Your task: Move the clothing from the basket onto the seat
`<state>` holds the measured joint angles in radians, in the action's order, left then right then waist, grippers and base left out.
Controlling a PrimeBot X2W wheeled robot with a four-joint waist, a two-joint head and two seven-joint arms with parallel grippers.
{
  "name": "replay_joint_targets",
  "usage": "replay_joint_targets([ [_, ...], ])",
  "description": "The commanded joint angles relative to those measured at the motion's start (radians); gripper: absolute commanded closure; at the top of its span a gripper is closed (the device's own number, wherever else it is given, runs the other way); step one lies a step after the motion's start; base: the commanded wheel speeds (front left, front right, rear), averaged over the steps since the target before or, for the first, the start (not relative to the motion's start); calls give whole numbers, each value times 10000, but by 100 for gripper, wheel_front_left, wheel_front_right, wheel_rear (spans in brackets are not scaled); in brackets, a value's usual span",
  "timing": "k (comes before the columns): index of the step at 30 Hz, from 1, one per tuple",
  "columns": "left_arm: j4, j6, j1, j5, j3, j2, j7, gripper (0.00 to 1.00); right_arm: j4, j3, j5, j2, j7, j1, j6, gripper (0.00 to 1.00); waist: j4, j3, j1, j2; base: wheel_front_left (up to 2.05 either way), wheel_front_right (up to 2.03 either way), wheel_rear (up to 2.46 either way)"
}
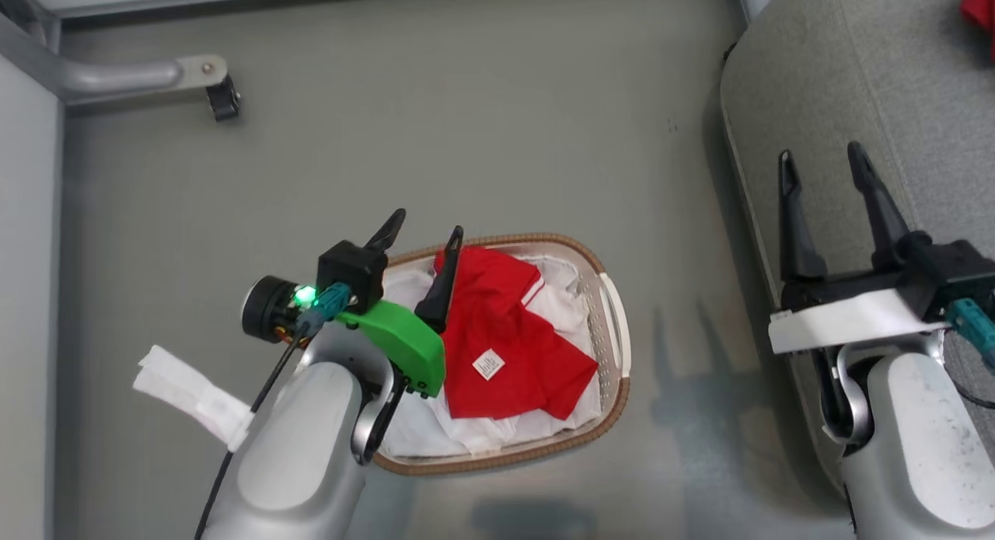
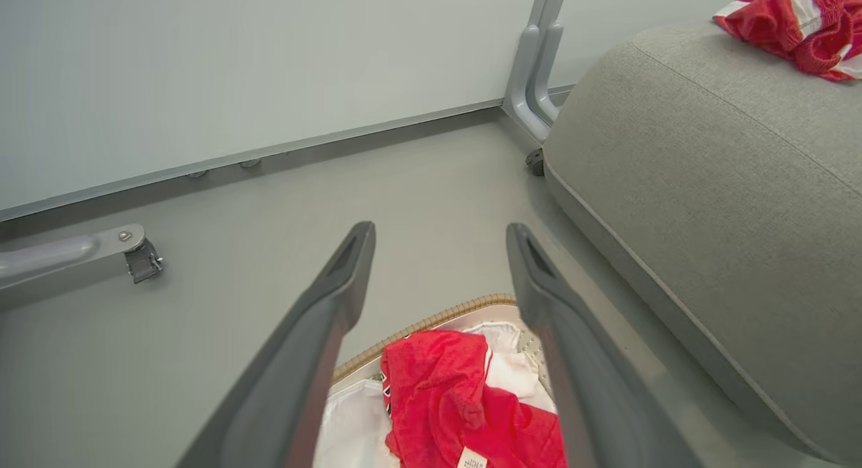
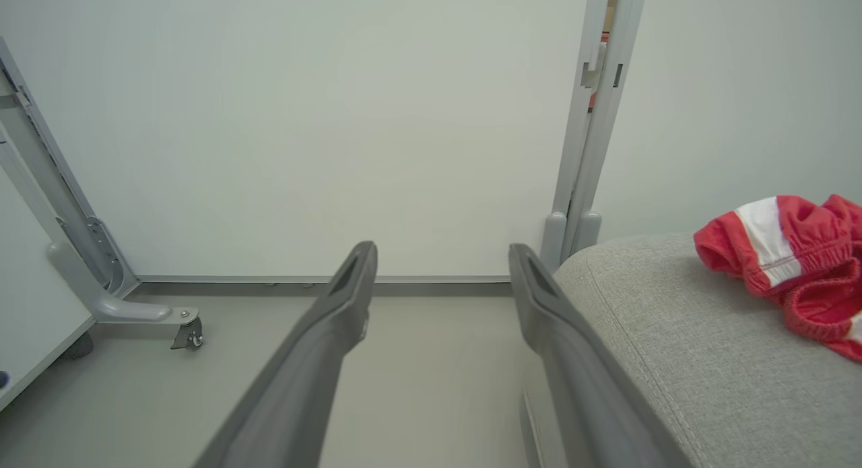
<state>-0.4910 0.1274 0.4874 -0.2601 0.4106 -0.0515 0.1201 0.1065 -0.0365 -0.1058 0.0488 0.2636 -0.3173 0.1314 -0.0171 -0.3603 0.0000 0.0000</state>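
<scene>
I expect the white cloth (image 1: 417,431) to stay behind when I lift the red jersey out, as the cloth spreads along the basket's side (image 1: 438,459) like a liner.
The oval white basket (image 1: 616,322) with a brown rim stands on the floor, holding a red jersey (image 1: 505,338) on top of a white garment (image 1: 563,303). My left gripper (image 1: 427,223) hovers open over the basket's far left edge, nothing between its fingers. In the left wrist view the left gripper (image 2: 439,229) frames the jersey (image 2: 438,394) below. The grey seat (image 1: 894,81) lies to the right, with red shorts (image 1: 979,8) on it. My right gripper (image 1: 821,153) is open and empty above the seat's left edge. The right wrist view shows the shorts (image 3: 788,259) on the seat (image 3: 673,333).
Grey partition panels bound the floor at the back and left. A metal foot with a caster (image 1: 221,97) juts out at the far left, and a grey post (image 2: 539,71) stands beside the seat's far corner. Bare floor lies between basket and seat.
</scene>
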Motion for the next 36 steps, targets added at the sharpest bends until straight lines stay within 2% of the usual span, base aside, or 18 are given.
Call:
replay_joint_targets([
  [1,-393,29,474,-186,244,-45,-93,0,-176,-65,12,32,16,-318,-14,0,-573,-1846,0,0,0,0,0],
  [7,-2509,31,1712,-170,1455,-44,-33,0,-687,75,-227,27,16,-1108,-14,0,-1178,-3170,0,0,0,0,0],
  [13,-4374,32,2660,-54,2029,-28,190,0,-1038,391,-455,27,16,-1733,-14,0,-1739,-4122,0,0,0,0,0],
  [22,-6249,-370,3856,-148,2155,-36,673,0,-1546,638,-667,22,16,-2122,-14,0,-2329,-5131,0,0,0,0,0],
  [34,-7435,-788,5091,-362,1939,-158,1027,0,-1639,714,-950,25,16,-2298,-14,0,-2430,-5704,0,0,0,0,0],
  [35,-7470,-771,5125,-391,1924,-148,1034,5,-1634,715,-952,27,16,-2318,-14,0,-2421,-5710,0,0,0,0,0],
  [36,-7508,-735,5163,-425,1945,-133,1056,43,-1616,703,-955,27,16,-2351,-14,0,-2400,-5708,0,0,0,0,0],
])
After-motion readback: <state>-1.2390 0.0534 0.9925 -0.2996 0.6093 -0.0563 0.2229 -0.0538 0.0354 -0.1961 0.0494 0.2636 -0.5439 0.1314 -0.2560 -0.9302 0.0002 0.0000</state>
